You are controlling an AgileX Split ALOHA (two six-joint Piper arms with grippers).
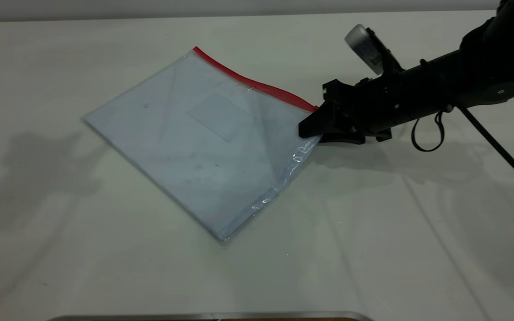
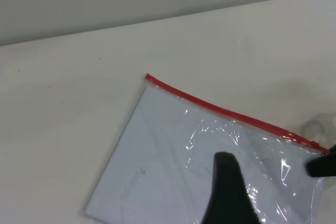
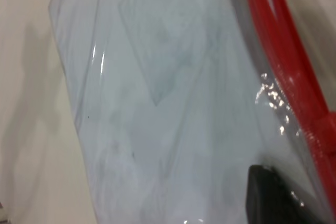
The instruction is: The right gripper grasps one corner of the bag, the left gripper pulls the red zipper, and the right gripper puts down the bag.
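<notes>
The bag's held corner has the red zipper slanting nearer, so my right gripper should swing it toward the table's far edge [image 1: 290, 17] before my left gripper pulls it.
The bag [image 1: 203, 142] lies flat on the white table, pale bluish-white with a faint label patch. The red zipper [image 1: 252, 82] runs along its far edge. My right gripper [image 1: 312, 127] reaches in from the right and is shut on the corner [image 1: 308, 133] at the right end of the red strip. In the right wrist view one black fingertip [image 3: 273, 195] presses on the clear plastic beside the red zipper [image 3: 283, 61]. Only the black tip of my left gripper [image 2: 227, 187] shows, held away from the bag [image 2: 168, 150]. The red zipper [image 2: 220, 111] and right gripper [image 2: 323, 166] lie beyond it.
The white table [image 1: 417, 223] spreads out on all sides of the bag. A metal edge [image 1: 212, 316] runs along the near side. The right arm's black cable [image 1: 498, 147] trails to the right.
</notes>
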